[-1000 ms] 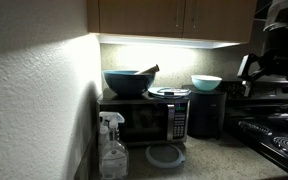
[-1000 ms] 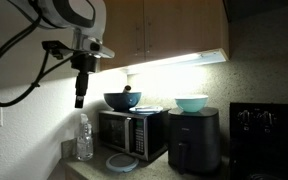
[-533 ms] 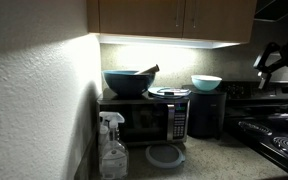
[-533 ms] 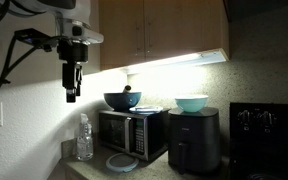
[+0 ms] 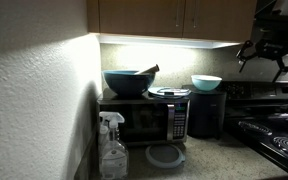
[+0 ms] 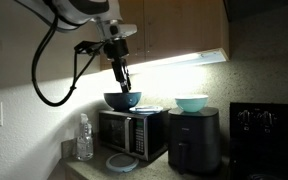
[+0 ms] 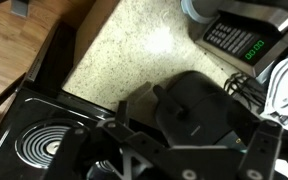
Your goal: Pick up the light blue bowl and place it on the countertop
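Observation:
The robot's gripper points down and the cabinet (image 5: 212,24) hangs over the light blue bowl, so the gripper should tilt and reach the bowl's rim (image 5: 220,79) from the open front.
The light blue bowl (image 5: 206,82) sits on top of a black air fryer (image 5: 206,116); it also shows in an exterior view (image 6: 192,103). My gripper (image 6: 124,82) hangs from above, out in front of the air fryer and stove, to the side of the light blue bowl and apart from it. In an exterior view the gripper (image 5: 264,52) shows at the upper right with its fingers spread and empty. The wrist view looks down past the dark fingers (image 7: 189,125) onto the speckled countertop (image 7: 134,50); the light blue bowl does not show there.
The big dark bowl (image 5: 127,82) with a utensil stands on the microwave (image 6: 132,135). A flat round lid (image 5: 165,155) lies on the countertop in front. A spray bottle (image 5: 112,150), another spray bottle (image 6: 84,138) and the black stove (image 5: 284,135) flank it. Cabinets hang overhead.
The arm has swung sideways and risen a little; the gripper now hangs out in front of the air fryer and stove. The bowls have not moved.

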